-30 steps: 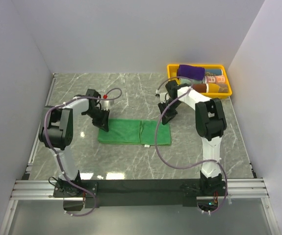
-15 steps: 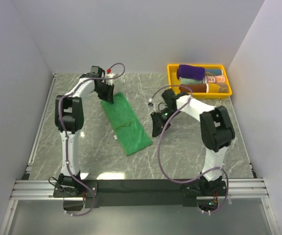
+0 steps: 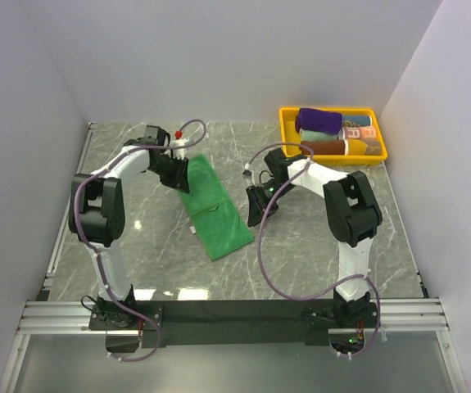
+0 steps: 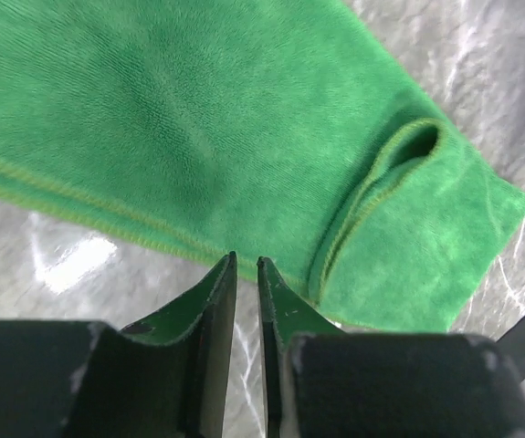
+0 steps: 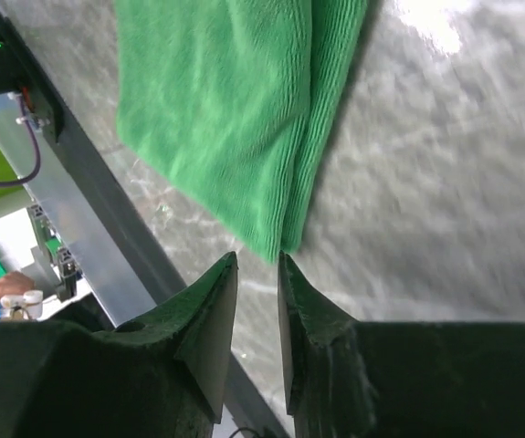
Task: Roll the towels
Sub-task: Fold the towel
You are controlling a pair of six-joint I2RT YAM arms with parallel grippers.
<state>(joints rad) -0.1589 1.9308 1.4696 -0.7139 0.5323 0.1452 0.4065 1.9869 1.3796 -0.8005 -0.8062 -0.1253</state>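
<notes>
The green towel's near end (image 3: 232, 244) is lying at a slant, so my right gripper should move to the flap's hem (image 3: 208, 209) while my left gripper comes over to straighten that end before rolling.
The green towel (image 3: 212, 206) lies flat and folded, running diagonally across the marble table, its white tag (image 3: 192, 230) on the near left edge. My left gripper (image 3: 179, 173) sits at the towel's far left end. In the left wrist view its jaws (image 4: 246, 262) stand a narrow gap apart at the towel's hem (image 4: 198, 119), with only table showing between them. My right gripper (image 3: 255, 214) is just right of the towel's near end. It (image 5: 257, 257) is open, and the towel's corner (image 5: 235, 109) lies just beyond the fingertips, not gripped. The purple towel (image 3: 318, 121) lies rolled in the tray.
A yellow tray (image 3: 283, 119) at the back right also holds other rolled cloths, brown-orange and teal. A metal rail (image 3: 235, 311) runs along the near table edge and shows in the right wrist view (image 5: 52, 182). White walls stand on three sides.
The green towel, lying crosswise a second ago, has been swung to a diagonal. The left gripper then drew slightly nearer. Both grippers' jaws have parted and no longer pinch the cloth.
</notes>
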